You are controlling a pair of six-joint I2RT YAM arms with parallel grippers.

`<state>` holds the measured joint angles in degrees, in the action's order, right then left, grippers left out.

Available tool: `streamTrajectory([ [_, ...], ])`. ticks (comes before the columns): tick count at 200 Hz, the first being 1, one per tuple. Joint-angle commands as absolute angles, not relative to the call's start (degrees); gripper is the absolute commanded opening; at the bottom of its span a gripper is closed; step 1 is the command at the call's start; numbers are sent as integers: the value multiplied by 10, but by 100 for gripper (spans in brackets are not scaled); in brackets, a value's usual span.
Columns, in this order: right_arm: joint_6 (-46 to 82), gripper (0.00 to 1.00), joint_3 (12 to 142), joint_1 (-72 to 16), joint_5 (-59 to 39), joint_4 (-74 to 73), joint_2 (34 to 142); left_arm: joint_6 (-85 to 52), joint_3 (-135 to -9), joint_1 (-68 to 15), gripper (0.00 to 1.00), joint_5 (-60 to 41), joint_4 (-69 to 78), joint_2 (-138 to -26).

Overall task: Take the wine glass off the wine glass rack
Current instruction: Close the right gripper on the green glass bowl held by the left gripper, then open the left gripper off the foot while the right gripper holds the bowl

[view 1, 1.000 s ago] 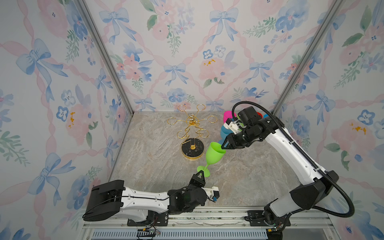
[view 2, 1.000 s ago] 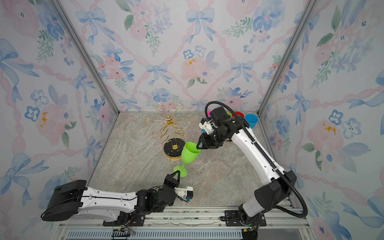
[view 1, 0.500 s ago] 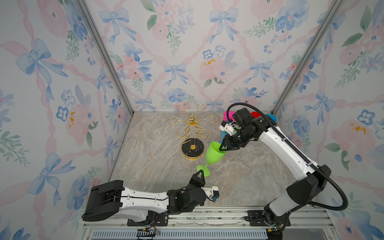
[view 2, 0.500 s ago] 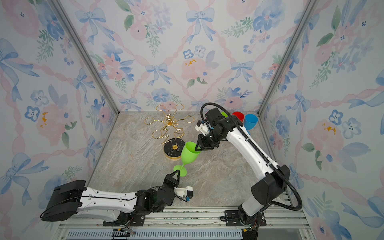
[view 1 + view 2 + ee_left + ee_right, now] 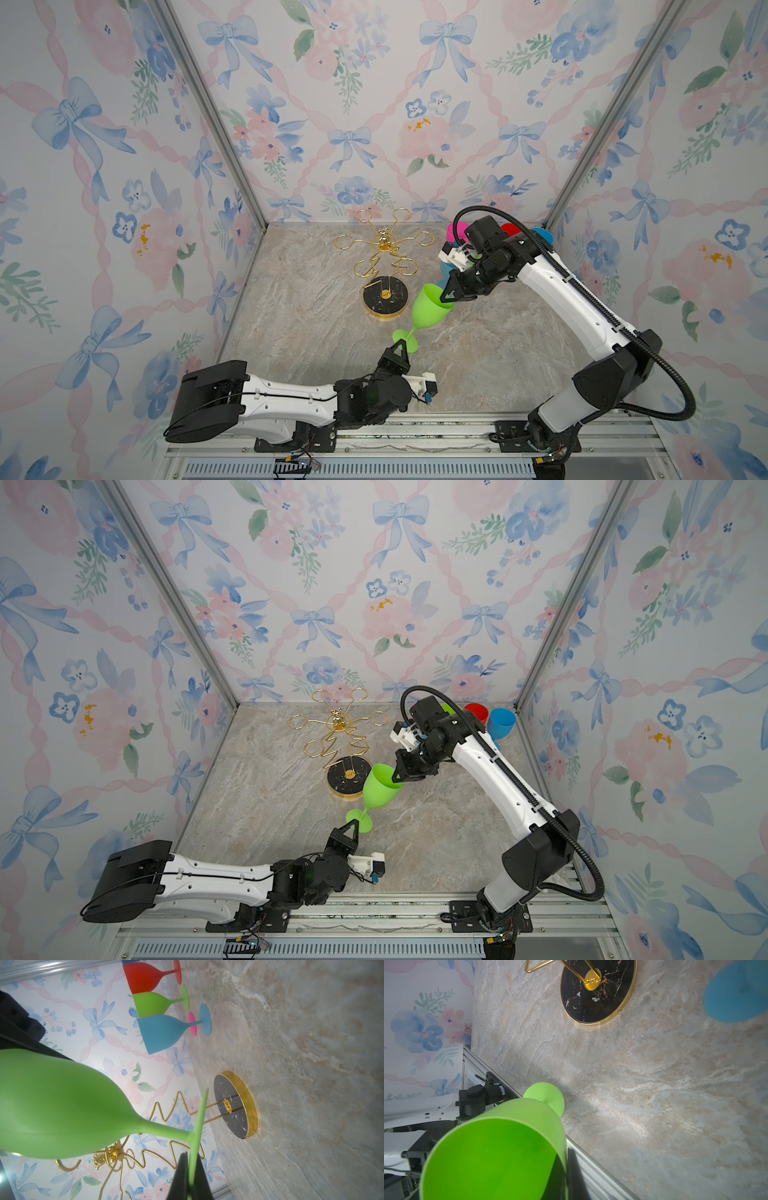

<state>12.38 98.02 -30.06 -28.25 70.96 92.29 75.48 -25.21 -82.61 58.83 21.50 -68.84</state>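
Next, I open my left gripper, which is pinching the wine glass's foot (image 5: 406, 339), before my right gripper puts the glass down beside the other glasses (image 5: 164, 1032), because the foot must stand free.
A bright green wine glass (image 5: 430, 309) hangs tilted above the marble floor, clear of the wine glass rack (image 5: 384, 253), and shows in both top views. My left gripper (image 5: 402, 345) is shut on the edge of its round foot; the left wrist view shows the thin foot pinched between the black fingers (image 5: 182, 1176). My right gripper (image 5: 445, 297) is shut on the bowl's rim, one finger inside the wine glass (image 5: 492, 1157) and one outside. The gold wire rack (image 5: 338, 729) on its black base (image 5: 234, 1105) has no glass on its loops.
Several other glasses stand at the back right: red (image 5: 145, 976), green (image 5: 153, 1003), blue (image 5: 162, 1032) and a pink one (image 5: 457, 230) behind the right arm. A blue foot (image 5: 735, 991) lies close to the rack base (image 5: 598, 991). Floral walls close in three sides.
My right gripper has closed on the glass rim, and its arm has shifted slightly to the left. The left gripper keeps its hold on the foot.
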Motion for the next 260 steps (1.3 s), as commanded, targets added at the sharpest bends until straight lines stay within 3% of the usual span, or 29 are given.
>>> streamTrajectory([
  [1, 121, 3, 986, -309, -297, 717, 920, 754, -258, -831, 2, 590, 234, -694],
  [34, 122, 0, 988, -309, -289, 719, 917, 753, -262, -832, 8, 586, 234, -695],
  [52, 121, 0, 990, -309, -280, 720, 914, 750, -261, -833, 24, 588, 235, -698],
  [102, 120, 0, 1001, -307, -254, 727, 909, 731, -261, -838, 46, 583, 233, -699],
  [138, 127, 0, 997, -301, -219, 719, 895, 680, -272, -848, 74, 569, 233, -694],
  [233, 143, 0, 928, -272, -103, 683, 826, 467, -327, -859, 80, 495, 171, -679],
  [260, 145, 0, 915, -262, -50, 690, 817, 359, -344, -859, 90, 437, 103, -644],
])
